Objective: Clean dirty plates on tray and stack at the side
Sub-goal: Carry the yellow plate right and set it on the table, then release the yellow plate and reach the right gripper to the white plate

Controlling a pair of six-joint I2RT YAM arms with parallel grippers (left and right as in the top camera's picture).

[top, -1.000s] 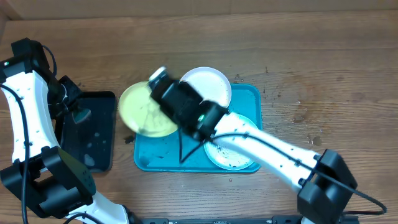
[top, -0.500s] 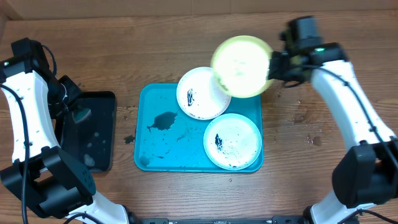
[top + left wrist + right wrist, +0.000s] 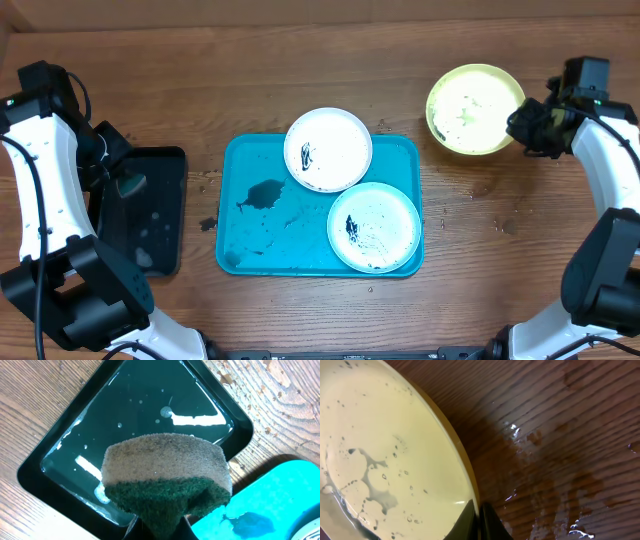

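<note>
The yellow-green plate [image 3: 474,110] is clear of black smears and above open wood [image 3: 465,166]. The robot's right gripper keeps lowering the plate beside the turquoise tray until it rests there, and then lets it go.
The turquoise tray [image 3: 250,240] holds the white plate [image 3: 328,149] at its far edge and the light-blue rimmed plate [image 3: 373,227] at its right, both with black smears. The yellow-green rimmed plate [image 3: 472,108] is over the wood at the far right. My right gripper [image 3: 522,123] is shut on its rim [image 3: 468,491]; the plate's wet centre [image 3: 380,455] fills the left part of the right wrist view, with wet wood at the right. My left gripper [image 3: 112,172] is shut on a sponge [image 3: 167,477], tan on top and green below, above the black tray [image 3: 150,410].
The narrow black tray [image 3: 150,215] with water in it lies left of the turquoise tray. A dark smear [image 3: 262,193] and water drops sit on the turquoise tray's left half. The wood by the yellow-green plate is wet [image 3: 540,445].
My right arm carried the yellow-green plate from the tray's left side across and out to the far right of the table. The left arm has not moved.
</note>
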